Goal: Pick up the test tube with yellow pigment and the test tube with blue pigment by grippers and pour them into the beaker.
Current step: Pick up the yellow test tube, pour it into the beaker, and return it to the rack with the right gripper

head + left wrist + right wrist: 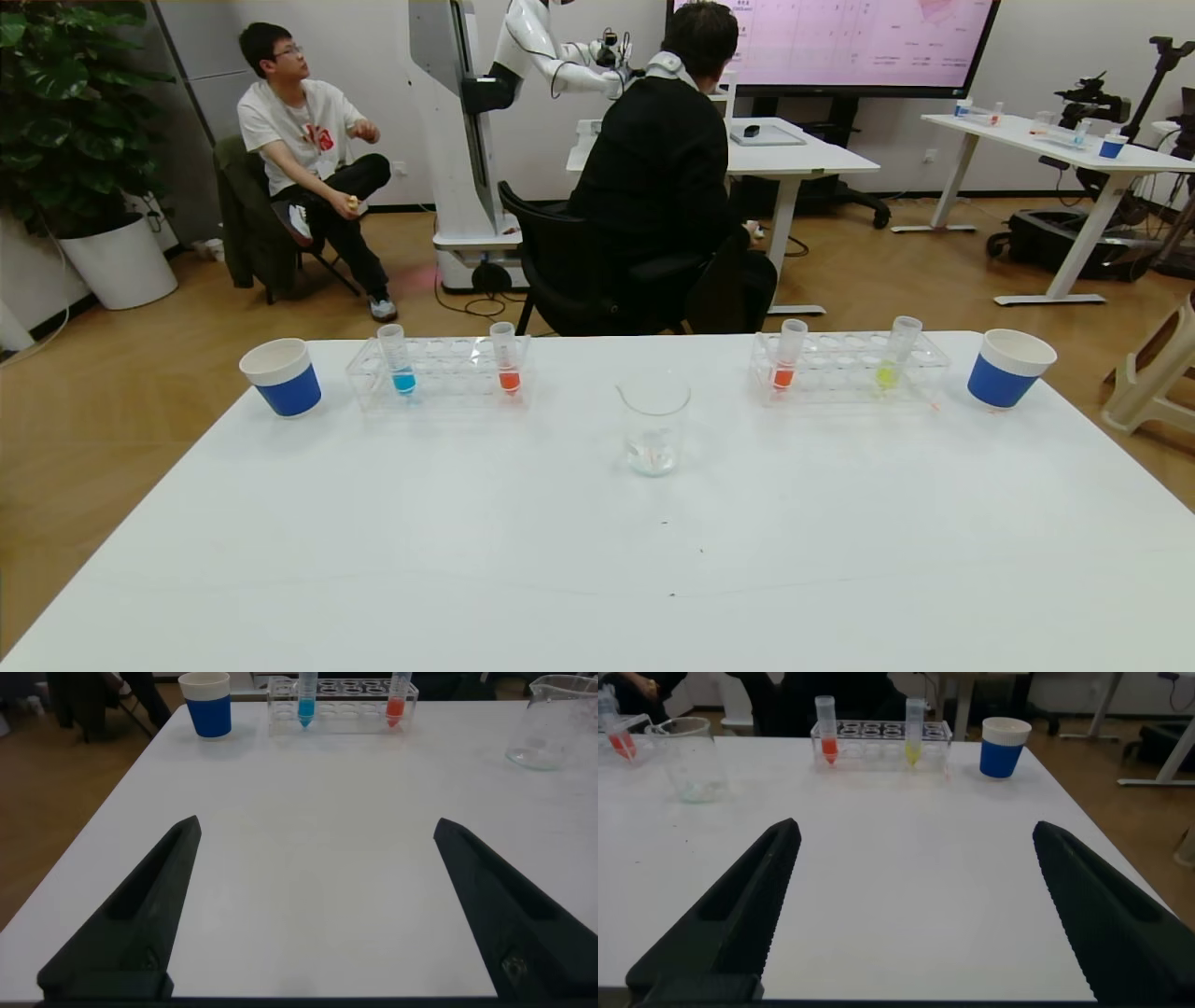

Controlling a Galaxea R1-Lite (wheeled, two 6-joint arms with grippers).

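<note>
The yellow pigment (887, 375) should make only a shallow pool in the beaker when I pour the test tube, because most of the tube (900, 341) looks clear.
The blue-pigment tube (400, 359) stands upright in the left clear rack (439, 375); it also shows in the left wrist view (306, 698). The yellow-pigment tube (894, 355) stands in the right clear rack (845, 369) and shows in the right wrist view (913, 734). The clear glass beaker (653, 422) stands between the racks, also in the left wrist view (548, 723) and the right wrist view (691, 758). My left gripper (316, 831) is open and empty over bare table, well short of its rack. My right gripper (915, 833) is open and empty likewise. Neither gripper shows in the head view.
An orange-red tube stands in each rack (506, 359) (787, 357). A blue-and-white paper cup stands at each outer end (283, 375) (1006, 368). The white table (597, 560) has its far edge just behind the racks. People and desks are beyond.
</note>
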